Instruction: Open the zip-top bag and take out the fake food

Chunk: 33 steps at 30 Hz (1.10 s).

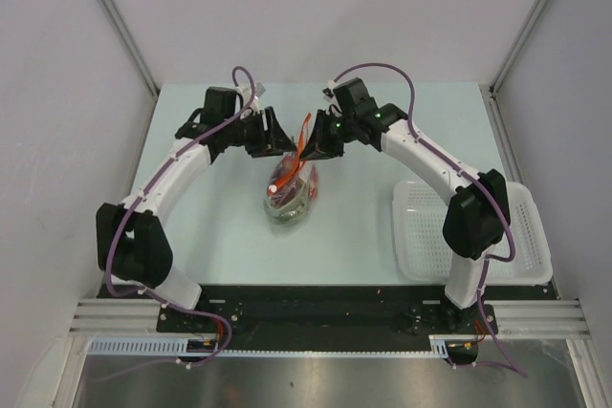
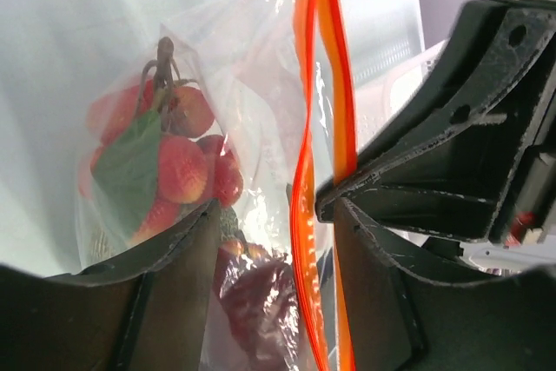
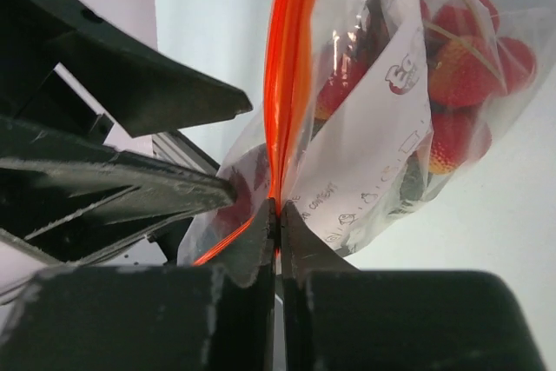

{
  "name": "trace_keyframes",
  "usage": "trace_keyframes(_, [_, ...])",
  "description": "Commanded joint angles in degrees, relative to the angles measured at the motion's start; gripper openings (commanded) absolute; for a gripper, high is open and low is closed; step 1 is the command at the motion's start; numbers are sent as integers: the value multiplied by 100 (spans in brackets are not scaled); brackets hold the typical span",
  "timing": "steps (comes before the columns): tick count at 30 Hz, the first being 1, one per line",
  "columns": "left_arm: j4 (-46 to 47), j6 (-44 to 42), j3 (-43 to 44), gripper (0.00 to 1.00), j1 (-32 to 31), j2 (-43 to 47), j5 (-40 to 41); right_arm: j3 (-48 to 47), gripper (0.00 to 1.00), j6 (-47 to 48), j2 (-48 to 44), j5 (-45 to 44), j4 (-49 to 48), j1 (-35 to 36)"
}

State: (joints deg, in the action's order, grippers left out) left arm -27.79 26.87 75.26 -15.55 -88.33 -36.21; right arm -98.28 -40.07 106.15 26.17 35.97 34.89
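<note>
My right gripper is on one side of the bag's strip and the bag's opening (image 2: 322,115) is narrow, so next my left gripper pinches the strip's other side (image 2: 302,188) and pulls it away.
The clear zip-top bag (image 1: 292,193) hangs in mid-table, its bottom near the tabletop, with its red-orange zip strip (image 1: 304,140) held up. My right gripper (image 3: 278,210) is shut on the strip (image 3: 291,58) at the bag's mouth. My left gripper (image 2: 274,215) is open, and its two fingers (image 2: 130,293) straddle the bag's upper part and the strip (image 2: 304,171) without pinching. Inside the bag are red-and-yellow bits (image 2: 178,162) with a green leaf (image 2: 130,171) and a dark red apple (image 2: 261,301). The red bits also show in the right wrist view (image 3: 460,67).
A white mesh basket (image 1: 521,236) stands at the right front of the table, beside the right arm's elbow. Grey walls close in the table at left, right and back. The two grippers (image 1: 296,140) are almost touching above the bag.
</note>
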Motion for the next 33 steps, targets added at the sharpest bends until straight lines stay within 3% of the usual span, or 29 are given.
trace_keyframes(1, [-7,-147,445,57,-149,-175,-80,-24,0,26,-209,221,-222,-53])
trace_keyframes(9, [116,-33,647,61,-413,-658,-186,37,0,0,-279,370,-283,-97])
trace_keyframes(14, [195,107,639,41,-422,-878,-132,107,0,-18,-375,432,-389,-106])
trace_keyframes(19, [757,441,577,35,-422,-1019,-553,204,0,0,-428,511,-406,-114])
trace_keyframes(24, [618,329,848,4,-431,-1107,-546,221,0,8,-455,450,-389,-158])
trace_keyframes(25, [486,249,919,1,-423,-1090,-337,204,0,17,-455,441,-354,-185])
trace_keyframes(33, [-999,-182,1719,0,-431,-432,1703,37,0,579,-323,204,147,-273])
